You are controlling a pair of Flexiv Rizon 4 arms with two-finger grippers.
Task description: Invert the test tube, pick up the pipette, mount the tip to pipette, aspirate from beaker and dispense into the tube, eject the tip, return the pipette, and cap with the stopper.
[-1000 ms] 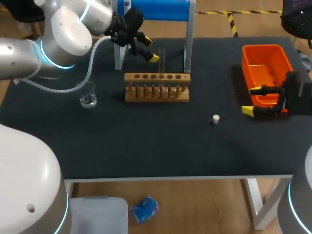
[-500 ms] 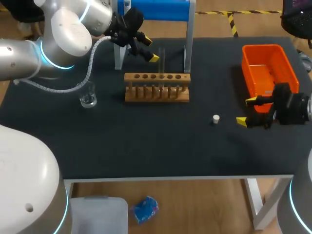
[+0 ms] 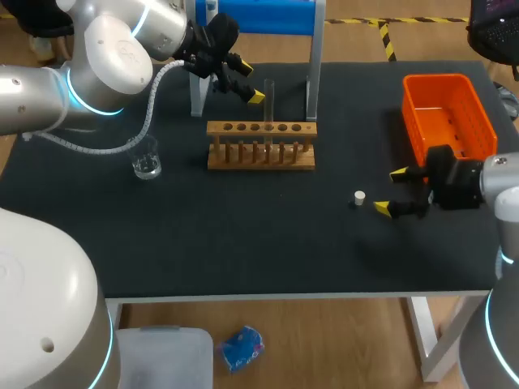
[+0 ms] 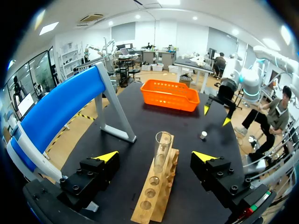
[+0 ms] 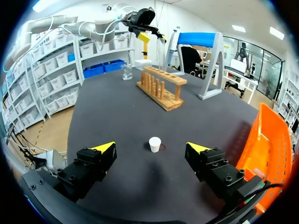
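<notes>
The white stopper [image 3: 359, 197] gets thinner toward its lower end [image 5: 155, 150], so it will get stuck partway in the test tube with its wide top showing when I push it in.
A clear test tube [image 3: 269, 99] stands upright in the wooden rack [image 3: 261, 147] at the back middle of the table. My left gripper [image 3: 250, 82] hovers open just left of the tube's top. In the left wrist view the tube [image 4: 162, 150] rises between the wide-apart fingers, touching neither. A small white stopper [image 3: 359, 197] lies on the black mat at the right. My right gripper [image 3: 389, 190] stands open just right of it. In the right wrist view the stopper [image 5: 154, 143] sits slightly ahead of the gripper [image 5: 151, 148], between its spread fingers and untouched. A glass beaker [image 3: 146, 166] stands left of the rack.
An orange basket [image 3: 448, 113] sits at the back right, behind my right arm. A blue and grey stand [image 3: 259, 16] rises behind the rack. The mat's front half is bare.
My right gripper has swung left from the orange basket and now sits beside the stopper. The left arm and the tube have not moved.
</notes>
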